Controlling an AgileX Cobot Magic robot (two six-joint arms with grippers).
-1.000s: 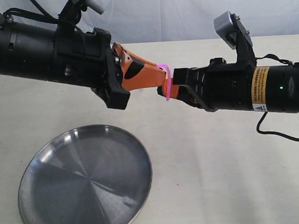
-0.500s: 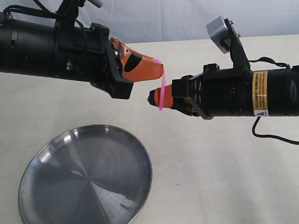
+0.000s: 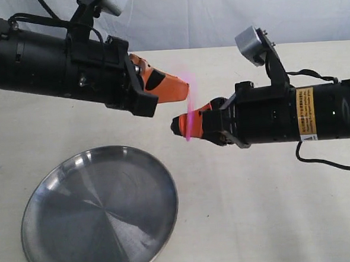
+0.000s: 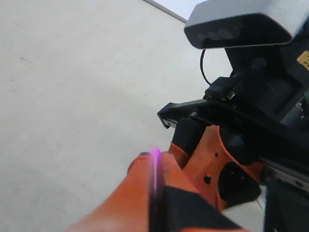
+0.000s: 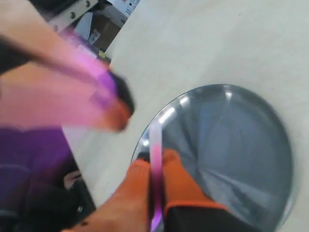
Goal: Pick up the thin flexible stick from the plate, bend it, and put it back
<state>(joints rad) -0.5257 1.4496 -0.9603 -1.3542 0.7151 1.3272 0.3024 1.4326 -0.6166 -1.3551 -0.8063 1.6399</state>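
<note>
My left gripper is holding the straight stick (image 3: 189, 105) just above my right gripper. Once my right gripper lifts it, my left gripper next opens and takes it lower down.
The thin pink stick (image 3: 189, 113) hangs in the air, blurred and nearly upright, between the two orange-fingered grippers. My left gripper (image 3: 186, 91) is shut on its upper end; in the left wrist view the stick (image 4: 155, 153) glows between the closed fingertips of that gripper (image 4: 155, 158). Just below, my right gripper (image 3: 176, 126) is shut on its lower part; in the right wrist view the stick (image 5: 155, 137) pokes out past the closed fingers of this gripper (image 5: 155, 162). The steel plate (image 3: 100, 213) lies bare on the table below left and also fills the background as a plate (image 5: 236, 145) in the right wrist view.
The cream tabletop (image 3: 269, 208) spreads to the right of the plate, with a white backdrop behind. A black cable (image 3: 331, 163) trails under the right arm. Both black arms span the scene above the table.
The fingertips have drawn apart, the left one staying at about the same height, the right one dropping and sliding left. The stick has gone from a tight loop to a nearly straight line.
</note>
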